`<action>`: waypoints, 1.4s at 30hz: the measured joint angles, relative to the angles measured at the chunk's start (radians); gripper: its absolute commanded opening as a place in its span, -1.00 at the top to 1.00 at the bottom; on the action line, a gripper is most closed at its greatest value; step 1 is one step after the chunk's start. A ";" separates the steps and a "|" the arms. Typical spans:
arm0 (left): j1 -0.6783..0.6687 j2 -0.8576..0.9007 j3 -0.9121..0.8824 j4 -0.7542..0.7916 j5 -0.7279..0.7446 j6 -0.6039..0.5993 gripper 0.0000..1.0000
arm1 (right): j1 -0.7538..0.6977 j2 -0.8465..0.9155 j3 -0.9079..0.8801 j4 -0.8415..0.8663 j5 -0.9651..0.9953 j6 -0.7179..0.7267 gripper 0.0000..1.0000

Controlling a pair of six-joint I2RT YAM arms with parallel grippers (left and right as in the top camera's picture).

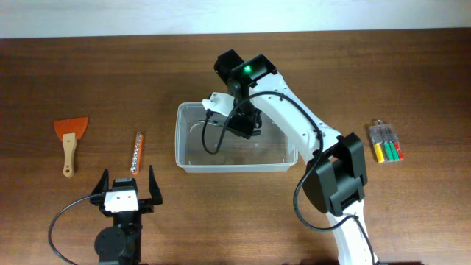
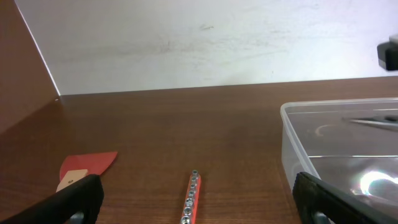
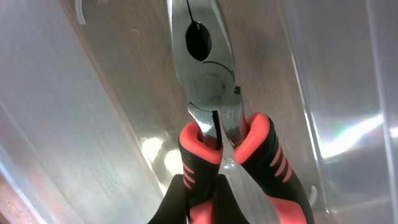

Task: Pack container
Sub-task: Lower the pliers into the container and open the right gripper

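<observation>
The pliers [image 3: 210, 84] are hanging between the container's sides above a clear part of its bottom, so my right gripper keeps going down until the pliers touch the container's bottom [image 1: 239, 152], and then lets go.
The clear plastic container [image 1: 193, 153] sits mid-table; it also shows at the right of the left wrist view [image 2: 292, 134]. My right gripper [image 1: 243, 124] reaches down into it, shut on the red-and-black handle of a pair of pliers [image 3: 208, 81] whose steel jaws point left above the container floor [image 3: 93, 124]. My left gripper [image 1: 125, 190] is open and empty near the front edge, in front of an orange socket rail [image 1: 136, 150], which also lies between its fingers in the left wrist view [image 2: 191, 196].
An orange scraper with a wooden handle [image 1: 69, 140] lies at the far left, seen too in the left wrist view [image 2: 84, 167]. A pack of coloured bits [image 1: 385, 143] lies at the far right.
</observation>
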 measured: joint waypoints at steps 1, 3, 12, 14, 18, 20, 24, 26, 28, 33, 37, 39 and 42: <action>0.000 0.000 0.000 0.000 0.000 0.000 -0.98 | -0.003 0.000 -0.012 0.005 -0.006 -0.001 0.93; 0.000 0.000 0.000 0.000 0.000 0.000 -0.99 | -0.009 0.000 -0.044 0.015 -0.015 -0.001 0.92; 0.000 0.000 0.000 0.000 0.000 0.000 -0.99 | -0.013 0.000 -0.126 0.074 -0.028 -0.002 0.93; 0.000 0.000 0.000 0.000 0.000 0.000 -0.99 | -0.013 0.000 -0.126 0.079 -0.029 -0.005 0.92; 0.000 0.000 0.000 0.000 0.000 0.000 -0.98 | -0.013 0.000 -0.126 0.080 -0.029 -0.005 0.92; 0.000 0.000 0.000 0.000 0.000 0.000 -0.99 | -0.013 0.002 -0.126 0.080 -0.029 -0.005 0.92; 0.000 0.000 0.000 0.000 0.000 0.000 -0.99 | -0.013 0.016 -0.126 0.081 -0.029 -0.004 0.93; 0.000 0.000 0.000 0.000 0.000 0.000 -0.99 | -0.013 0.024 -0.126 0.088 -0.029 -0.004 0.93; 0.000 0.000 0.000 0.000 0.000 0.000 -0.98 | -0.013 0.028 -0.126 0.093 -0.030 -0.005 0.92; 0.000 0.000 0.000 0.000 0.000 0.000 -0.98 | -0.013 0.048 -0.126 0.095 -0.039 -0.005 0.92; 0.000 0.000 0.000 0.000 0.000 0.000 -0.99 | -0.013 0.084 -0.126 0.095 -0.044 -0.005 0.92; 0.000 0.000 0.000 0.000 0.000 0.000 -0.99 | -0.013 0.097 -0.126 0.095 -0.045 -0.005 0.92; 0.000 0.000 0.000 0.000 0.000 0.000 -0.99 | -0.013 0.105 -0.126 0.096 -0.046 -0.005 0.92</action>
